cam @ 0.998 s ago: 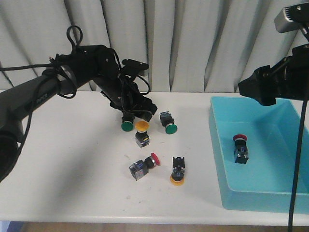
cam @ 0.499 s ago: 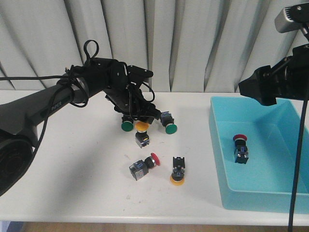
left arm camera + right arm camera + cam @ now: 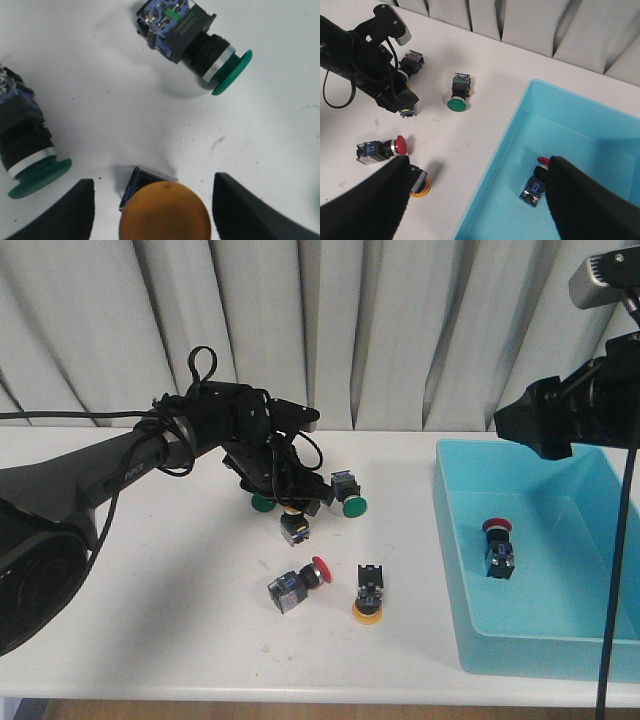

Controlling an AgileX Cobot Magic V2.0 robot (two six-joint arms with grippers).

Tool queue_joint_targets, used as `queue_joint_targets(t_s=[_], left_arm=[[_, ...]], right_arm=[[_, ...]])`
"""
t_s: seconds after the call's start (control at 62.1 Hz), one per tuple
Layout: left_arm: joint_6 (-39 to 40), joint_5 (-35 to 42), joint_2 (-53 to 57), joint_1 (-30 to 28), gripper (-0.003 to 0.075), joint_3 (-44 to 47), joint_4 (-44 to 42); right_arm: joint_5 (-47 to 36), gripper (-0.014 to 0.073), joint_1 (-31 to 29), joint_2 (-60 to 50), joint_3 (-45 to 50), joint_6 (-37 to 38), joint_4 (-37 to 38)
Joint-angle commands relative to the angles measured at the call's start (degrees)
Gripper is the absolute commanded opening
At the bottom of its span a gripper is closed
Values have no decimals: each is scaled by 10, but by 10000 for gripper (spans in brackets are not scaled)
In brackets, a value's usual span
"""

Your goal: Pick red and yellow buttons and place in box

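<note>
The yellow button (image 3: 295,528) lies under my left gripper, away from the box. My left gripper should grasp its cap (image 3: 165,214) and pass the button to my right gripper.
My left gripper (image 3: 293,506) is open and low over an upright yellow button (image 3: 294,529). In the left wrist view its orange cap (image 3: 165,210) sits between the two fingers (image 3: 55,210), with a gap on each side. A red button (image 3: 298,585) lies on its side nearer the front. A second yellow button (image 3: 368,598) stands cap-down beside it. The turquoise box (image 3: 470,640) at the right holds one red button (image 3: 497,545). My right gripper (image 3: 537,423) is open and empty, high above the box.
Two green buttons (image 3: 263,502) (image 3: 349,497) lie on either side of my left gripper, close to its fingers. They also show in the left wrist view (image 3: 200,42) (image 3: 25,145). A pleated curtain runs behind the table.
My left gripper has moved right and down onto the upright yellow button, and its cap is now hidden in the front view. The right arm and other buttons have not moved.
</note>
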State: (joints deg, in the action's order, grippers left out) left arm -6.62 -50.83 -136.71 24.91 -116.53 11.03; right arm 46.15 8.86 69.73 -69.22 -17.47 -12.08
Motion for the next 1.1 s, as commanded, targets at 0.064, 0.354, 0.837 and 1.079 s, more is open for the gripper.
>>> queue_joint_targets(t_s=[0.064,0.354,0.837,1.079], left_arm=[[5,18,33,2,419,-19,13],[4,20,34,2,-9,-19,13],[-1,-113,130,2,-6,-103,78],[-30,-149,197,12,-6,-103,163]], right_arm=[[-38,554,0,-12,-5,-5,-4],[-85,554,0,-13,32,-33,-5],[-363,552,78,1,198,-261,-33],[-456,543,152,56,212,-267,-61]])
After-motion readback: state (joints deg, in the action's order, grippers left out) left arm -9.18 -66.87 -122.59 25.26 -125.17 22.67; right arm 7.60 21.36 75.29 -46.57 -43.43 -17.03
